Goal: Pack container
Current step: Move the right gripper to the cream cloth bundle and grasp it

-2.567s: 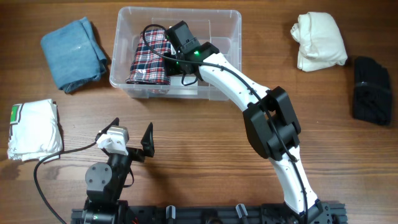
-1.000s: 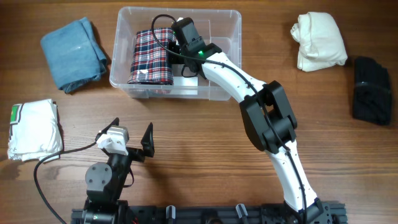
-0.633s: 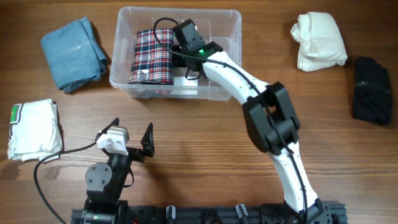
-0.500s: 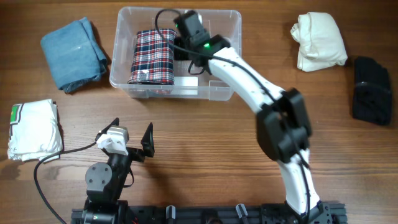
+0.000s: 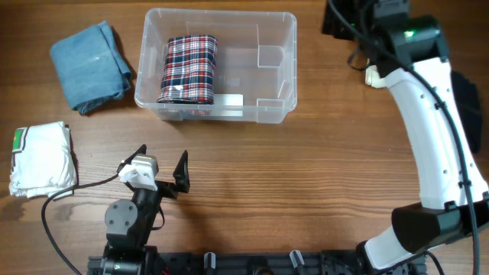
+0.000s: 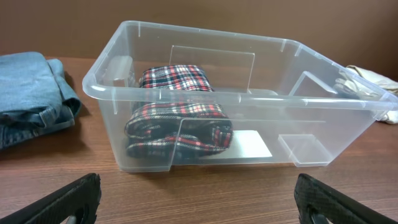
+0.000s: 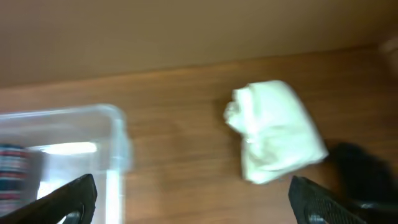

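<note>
My right gripper should go on toward the cloth's folded edge with its fingers open and close there, because the cream cloth lies clear of the container's side.
The container is a clear plastic bin at the back centre of the table. A folded red plaid cloth lies in its left half; the right half is bare. The left wrist view shows that cloth through the container's near wall. My left gripper rests open near the front edge, nothing between its fingers. My right gripper hangs open and empty at the back, right of the container. Its wrist view is blurred and shows the container's corner at the left.
A blue denim cloth lies left of the container, and a white cloth with green trim sits at the left edge. A cream cloth and a black cloth lie at the back right, mostly under the right arm in the overhead view.
My right gripper opened, let go of the plaid cloth inside the container, and swung out to the back right. The plaid cloth stays in the bin. The left arm has not moved.
</note>
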{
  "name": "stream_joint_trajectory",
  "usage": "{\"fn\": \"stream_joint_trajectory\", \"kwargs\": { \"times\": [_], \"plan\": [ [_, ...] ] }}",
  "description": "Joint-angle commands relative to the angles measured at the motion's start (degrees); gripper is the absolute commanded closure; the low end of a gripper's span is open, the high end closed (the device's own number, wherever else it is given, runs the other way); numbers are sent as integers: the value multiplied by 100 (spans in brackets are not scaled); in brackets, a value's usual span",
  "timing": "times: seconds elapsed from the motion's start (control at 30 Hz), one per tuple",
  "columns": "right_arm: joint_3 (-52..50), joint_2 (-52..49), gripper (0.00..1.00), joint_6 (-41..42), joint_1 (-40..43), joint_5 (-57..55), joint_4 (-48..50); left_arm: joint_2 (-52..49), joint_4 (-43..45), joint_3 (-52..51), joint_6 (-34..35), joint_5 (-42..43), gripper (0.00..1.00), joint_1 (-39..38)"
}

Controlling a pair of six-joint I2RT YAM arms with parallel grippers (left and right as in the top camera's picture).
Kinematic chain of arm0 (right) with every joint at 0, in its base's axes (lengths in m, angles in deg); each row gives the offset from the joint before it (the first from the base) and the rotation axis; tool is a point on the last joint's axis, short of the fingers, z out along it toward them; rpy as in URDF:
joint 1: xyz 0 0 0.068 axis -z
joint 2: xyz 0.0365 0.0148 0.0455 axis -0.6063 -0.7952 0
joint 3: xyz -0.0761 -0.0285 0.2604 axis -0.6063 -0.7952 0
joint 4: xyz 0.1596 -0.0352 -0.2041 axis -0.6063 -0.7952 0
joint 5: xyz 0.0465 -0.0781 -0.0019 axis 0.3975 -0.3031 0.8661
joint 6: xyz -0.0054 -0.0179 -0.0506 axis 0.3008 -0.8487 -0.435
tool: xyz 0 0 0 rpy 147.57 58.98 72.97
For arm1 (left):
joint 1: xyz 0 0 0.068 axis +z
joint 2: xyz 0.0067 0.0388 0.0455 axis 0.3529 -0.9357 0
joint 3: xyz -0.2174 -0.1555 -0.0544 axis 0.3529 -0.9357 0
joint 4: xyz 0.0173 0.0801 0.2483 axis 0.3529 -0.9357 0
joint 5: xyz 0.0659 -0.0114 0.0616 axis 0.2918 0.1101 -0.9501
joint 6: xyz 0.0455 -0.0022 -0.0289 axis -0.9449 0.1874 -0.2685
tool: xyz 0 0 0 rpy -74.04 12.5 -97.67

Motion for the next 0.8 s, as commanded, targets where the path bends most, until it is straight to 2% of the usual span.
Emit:
{"fn": "stream_joint_trajectory", "kwargs": {
  "times": [0.0, 0.03, 0.2, 0.33, 0.77],
  "plan": [
    [46, -57, 0, -1449, 199, -192, 39, 20, -9, -37, 9, -13, 0, -24],
    [46, -179, 0, -1882, 348, -190, 155, 20, -9, -37, 9, -13, 0, -24],
    [44, -946, 0, -2507, 859, -190, 260, 20, -9, -37, 9, -13, 0, -24],
    [44, -1668, 0, -3329, 909, -190, 391, 20, -9, -37, 9, -13, 0, -24],
    [44, -3254, 0, -3309, 911, -1123, 588, 20, -9, -37, 9, -13, 0, -24]
  ]
}}
